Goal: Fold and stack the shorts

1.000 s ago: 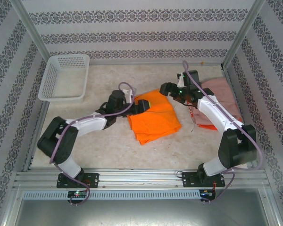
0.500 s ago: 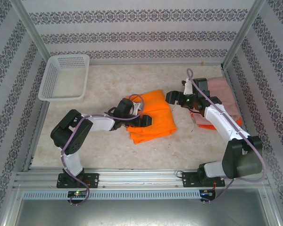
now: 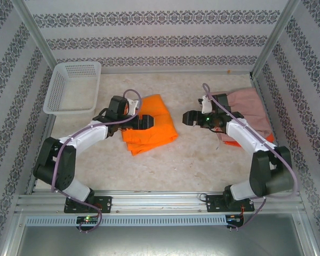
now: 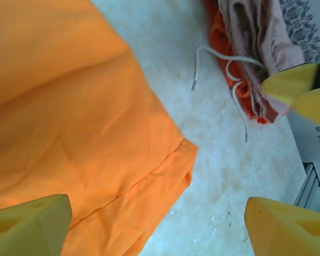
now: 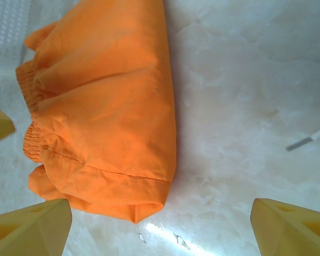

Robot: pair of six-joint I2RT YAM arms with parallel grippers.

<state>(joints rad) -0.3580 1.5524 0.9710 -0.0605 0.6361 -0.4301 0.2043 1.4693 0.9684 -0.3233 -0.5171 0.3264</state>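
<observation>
My right gripper keeps going to the folded yellow-orange shorts' long edge [image 3: 173,125], which lies straight and faces my open fingers, and closes at that edge's middle [image 3: 167,113].
The folded yellow-orange shorts [image 3: 149,127] lie flat left of the table's middle, seen close in the left wrist view [image 4: 69,122] and the right wrist view [image 5: 101,101]. My left gripper [image 3: 145,121] [image 4: 157,229] is open over their right edge, one fingertip [image 4: 29,224] above the cloth, nothing between the jaws. My right gripper [image 3: 186,118] [image 5: 160,229] is open above bare table, just right of those shorts. The pink shorts [image 3: 250,106] [image 4: 256,32] lie folded flat at the far right on top of the red-orange shorts [image 3: 232,142] [image 4: 224,48].
A white mesh basket [image 3: 72,88] stands at the back left corner. A white drawstring [image 4: 229,69] trails from the right-hand pile onto the table. Patterned walls and metal posts close in the table.
The orange shorts have slid left and a little back with my left gripper, whose jaws opened wider. My right gripper has moved lower and toward the front of the table.
</observation>
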